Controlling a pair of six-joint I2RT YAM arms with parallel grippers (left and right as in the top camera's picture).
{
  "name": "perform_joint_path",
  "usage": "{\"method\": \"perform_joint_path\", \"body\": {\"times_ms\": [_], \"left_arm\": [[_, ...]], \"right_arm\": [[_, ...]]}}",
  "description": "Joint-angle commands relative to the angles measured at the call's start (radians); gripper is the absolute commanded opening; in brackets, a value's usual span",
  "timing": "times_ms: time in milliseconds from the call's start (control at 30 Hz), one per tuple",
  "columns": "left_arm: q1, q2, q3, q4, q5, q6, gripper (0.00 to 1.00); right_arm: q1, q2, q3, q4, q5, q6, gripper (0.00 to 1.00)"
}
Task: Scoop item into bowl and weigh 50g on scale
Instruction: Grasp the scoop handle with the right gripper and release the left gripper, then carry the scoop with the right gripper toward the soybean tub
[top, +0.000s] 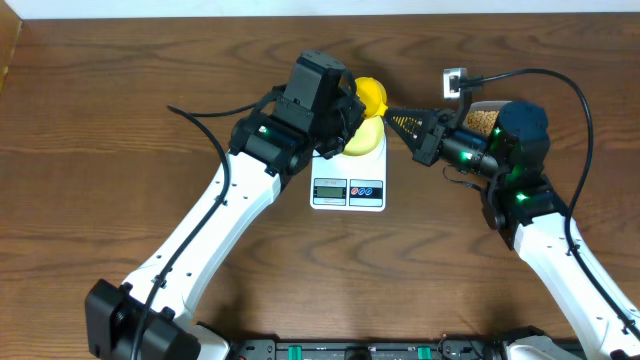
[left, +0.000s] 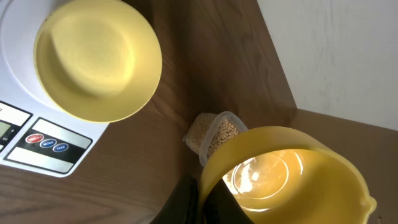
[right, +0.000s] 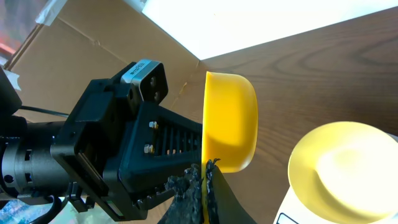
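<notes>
My two grippers are holding the scoop, and the tub (top: 481, 122) is closer to my right gripper. My left gripper should therefore let go of the scoop and push the scale's red button (top: 355, 191).
The pale-yellow bowl (top: 365, 140) (left: 96, 59) (right: 342, 168) stands empty on the white scale (top: 348, 190) (left: 12, 81). A yellow scoop (top: 372, 95) (left: 292, 180) (right: 230, 121) hangs empty just behind the scale. My left gripper (top: 352, 105) (left: 202, 199) is shut on the scoop's rim. From the right, my right gripper (top: 393, 118) (right: 204, 186) is shut on a thin yellow edge of the same scoop. The beans (top: 480, 120) (left: 217, 134) lie in a clear tub behind the right arm, partly hidden.
The clear tub (left: 211, 140) stands to the right of the scale, close to the table's far edge and a pale wall. The left arm's black body (right: 124, 143) fills the space just left of the right gripper. Cables (top: 560, 80) trail over the wooden table.
</notes>
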Motion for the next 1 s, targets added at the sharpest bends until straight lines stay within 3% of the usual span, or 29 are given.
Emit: {"method": "perform_joint_path", "body": {"times_ms": [0, 100, 233, 367, 700, 833, 967], "left_arm": [[-0.008, 0.003, -0.007, 0.000, 0.005, 0.005, 0.17], [-0.007, 0.003, -0.007, 0.000, 0.005, 0.005, 0.52], [0.004, 0.003, -0.007, 0.000, 0.005, 0.054, 0.71], [0.027, -0.002, -0.006, 0.004, 0.005, 0.195, 0.78], [0.083, -0.090, -0.005, 0.019, 0.005, 0.676, 0.79], [0.084, -0.144, -0.005, 0.019, 0.005, 0.817, 0.79], [0.087, -0.187, 0.004, 0.006, -0.011, 0.873, 0.82]], "right_arm": [[0.004, -0.002, 0.022, 0.001, 0.004, -0.020, 0.01], [0.002, -0.002, 0.022, 0.000, 0.004, -0.021, 0.01], [-0.017, -0.002, 0.022, -0.027, 0.005, -0.028, 0.01], [-0.055, -0.002, 0.022, -0.078, 0.005, -0.060, 0.01], [-0.150, -0.002, 0.042, -0.240, 0.035, -0.178, 0.01], [-0.160, -0.002, 0.120, -0.405, 0.084, -0.253, 0.01], [-0.160, -0.002, 0.248, -0.624, 0.184, -0.357, 0.01]]}}
